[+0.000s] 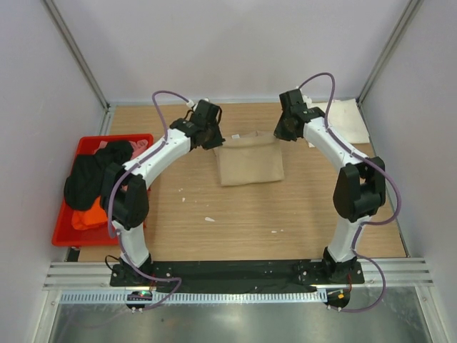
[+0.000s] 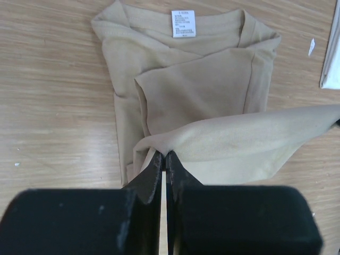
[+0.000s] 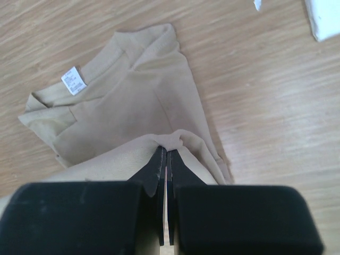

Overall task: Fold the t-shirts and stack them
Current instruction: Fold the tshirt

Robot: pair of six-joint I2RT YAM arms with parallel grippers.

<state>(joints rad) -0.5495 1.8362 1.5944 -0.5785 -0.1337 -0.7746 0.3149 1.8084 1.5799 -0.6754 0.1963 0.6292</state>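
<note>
My right gripper should keep going forward, as the t-shirt's lifted edge [image 1: 250, 142] is pulled straight and parallel to the collar. It should go on until that edge covers the neck label [image 1: 235, 136], then let go.
A tan t-shirt [image 1: 250, 163] lies partly folded on the wooden table, sleeves turned in and its white neck label [image 2: 183, 24] facing up. My left gripper [image 1: 214, 136] is shut on one corner of its lifted edge [image 2: 164, 154]. My right gripper [image 1: 283, 132] is shut on the other corner [image 3: 167, 150]. The cloth between the two hangs raised over the rest of the shirt [image 3: 133, 111]. A cream-white t-shirt [image 1: 350, 118] lies flat at the table's far right corner.
A red bin [image 1: 118, 139] stands at the left edge, holding a black t-shirt [image 1: 89, 179], an orange one [image 1: 89, 214] and a pink one [image 1: 143, 146]. Small white scraps [image 1: 209, 219] dot the wood in front of the tan shirt. Walls enclose the table.
</note>
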